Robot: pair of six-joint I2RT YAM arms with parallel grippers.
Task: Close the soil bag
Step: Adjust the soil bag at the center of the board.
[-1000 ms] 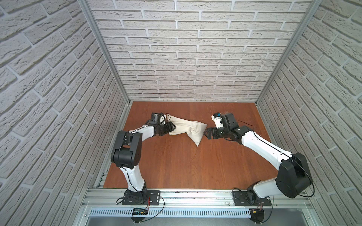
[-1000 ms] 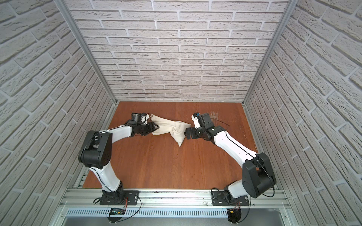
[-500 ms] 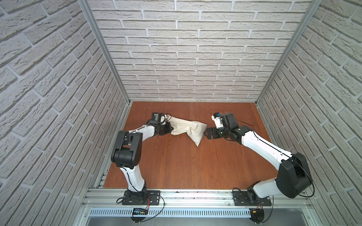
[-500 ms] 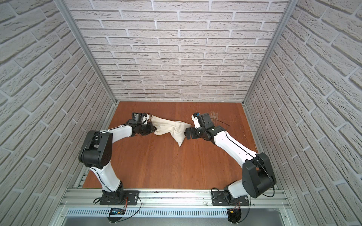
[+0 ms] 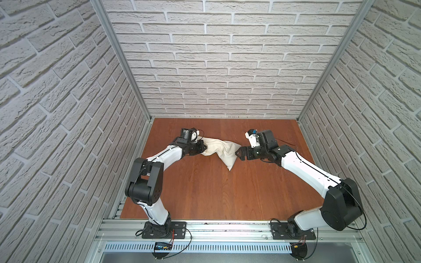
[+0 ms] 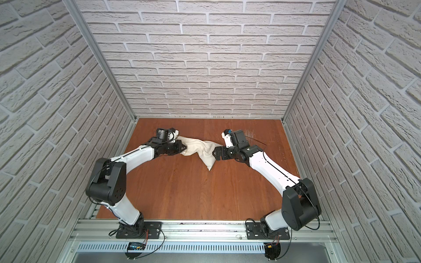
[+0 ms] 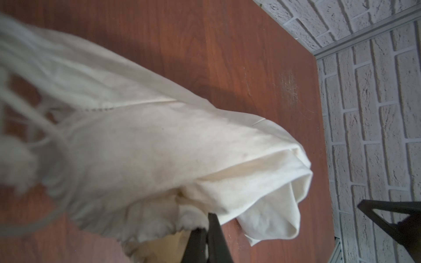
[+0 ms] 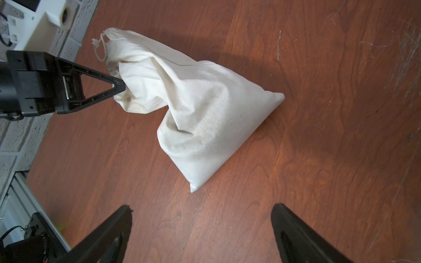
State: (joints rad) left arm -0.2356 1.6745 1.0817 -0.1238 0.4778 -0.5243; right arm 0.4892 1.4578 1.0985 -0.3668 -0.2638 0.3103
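The soil bag is lying flat with its bottom corner (image 5: 237, 145) toward the robot's right gripper, so the left gripper should lift the bag's opening (image 8: 113, 54) before the right gripper grabs the bag's hem.
The soil bag (image 5: 219, 148) (image 6: 200, 148) is a cream cloth sack lying on the wooden table, its gathered mouth toward the left arm. My left gripper (image 5: 204, 146) (image 6: 184, 148) is shut on the cloth at that mouth; the right wrist view shows its tip (image 8: 118, 87) pinching the hem, with the knotted cord (image 8: 100, 47) loose just beyond. In the left wrist view the jaws (image 7: 208, 227) are pressed together on the hem of the bag's mouth. My right gripper (image 5: 238, 153) (image 8: 202, 211) is open, just short of the bag's far corner (image 8: 193, 186), holding nothing.
Brick-pattern walls enclose the table (image 5: 216, 193) on three sides, with corner posts at the back. An aluminium rail (image 5: 227, 230) carrying both arm bases runs along the front edge. Scratch marks (image 6: 250, 134) show on the wood behind the right wrist.
The left gripper's jaws have closed on the bag's mouth. The right gripper has stayed open and nearly still; the bag has barely shifted.
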